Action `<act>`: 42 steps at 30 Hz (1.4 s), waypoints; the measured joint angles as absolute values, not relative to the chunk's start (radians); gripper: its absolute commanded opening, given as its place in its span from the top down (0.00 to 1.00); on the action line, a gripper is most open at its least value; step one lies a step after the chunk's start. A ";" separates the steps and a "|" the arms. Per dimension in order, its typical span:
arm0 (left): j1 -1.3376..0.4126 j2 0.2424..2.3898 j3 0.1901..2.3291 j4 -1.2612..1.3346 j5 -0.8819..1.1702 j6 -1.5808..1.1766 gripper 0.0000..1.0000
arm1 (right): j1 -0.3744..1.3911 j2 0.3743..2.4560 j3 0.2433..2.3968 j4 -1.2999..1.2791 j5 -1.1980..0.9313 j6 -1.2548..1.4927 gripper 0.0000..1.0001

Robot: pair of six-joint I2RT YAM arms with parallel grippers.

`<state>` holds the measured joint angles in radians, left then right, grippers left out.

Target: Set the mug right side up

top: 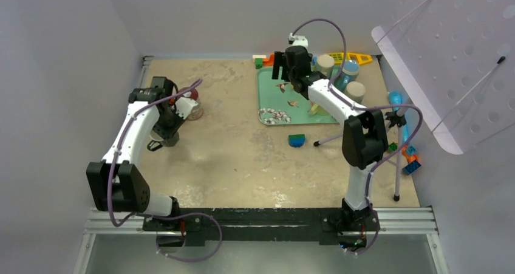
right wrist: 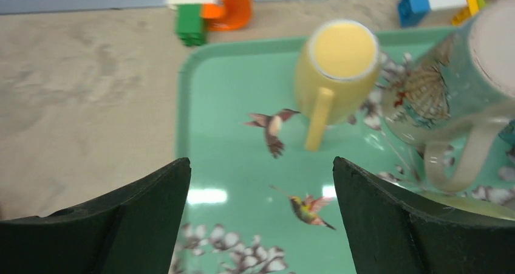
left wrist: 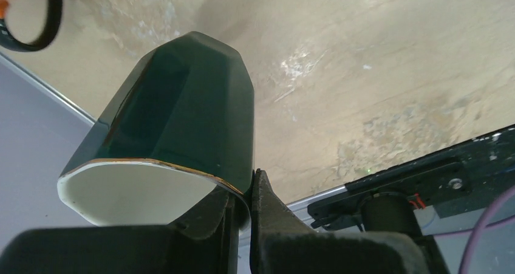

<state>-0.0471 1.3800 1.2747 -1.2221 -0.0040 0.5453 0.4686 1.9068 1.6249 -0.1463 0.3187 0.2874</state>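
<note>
Printed petals point(right wrist: 371, 109) stick out past the yellow mug point(right wrist: 337, 72). I should expect to see only more flower print under the yellow mug when I lift it.
A dark green faceted mug point(left wrist: 188, 104) with a white inside and a gold rim hangs in my left gripper point(left wrist: 242, 186), which is shut on its rim wall, one finger inside and one outside. Its mouth faces the wrist camera and its base points away, over the table's left side point(top: 159, 143). My right gripper point(right wrist: 261, 183) stands open with nothing between its fingers, above a green bird-patterned tray point(right wrist: 218, 98). On that tray stand a yellow mug point(right wrist: 337, 67) and a floral mug point(right wrist: 437, 92).
Several cups point(top: 349, 73) stand at the tray's point(top: 267, 98) far right. A white and red item point(top: 191, 106) sits near the left arm. A blue-green brick point(top: 296, 140), toy bricks point(right wrist: 212, 13), a stand point(top: 398, 158) and a perforated panel point(top: 449, 61) are around.
</note>
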 measured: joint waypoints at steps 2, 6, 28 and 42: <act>-0.013 1.441 1.263 -1.217 -0.023 0.570 1.00 | 0.429 1.967 1.639 -0.176 0.331 0.306 0.15; 0.050 1.579 1.263 -1.152 -0.076 0.588 1.00 | 0.367 2.094 1.720 -0.234 0.356 0.362 0.22; 0.061 1.604 1.286 -1.071 -0.059 0.597 0.47 | 0.274 2.328 1.951 -0.318 0.207 0.485 0.72; 0.061 1.495 1.382 -1.177 0.078 0.622 0.40 | 0.256 2.210 1.742 -0.168 0.076 0.432 1.00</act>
<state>0.0612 1.4952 1.3815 -1.1767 0.0784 0.6216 0.2558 2.2097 1.7416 -0.1684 0.0761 0.4320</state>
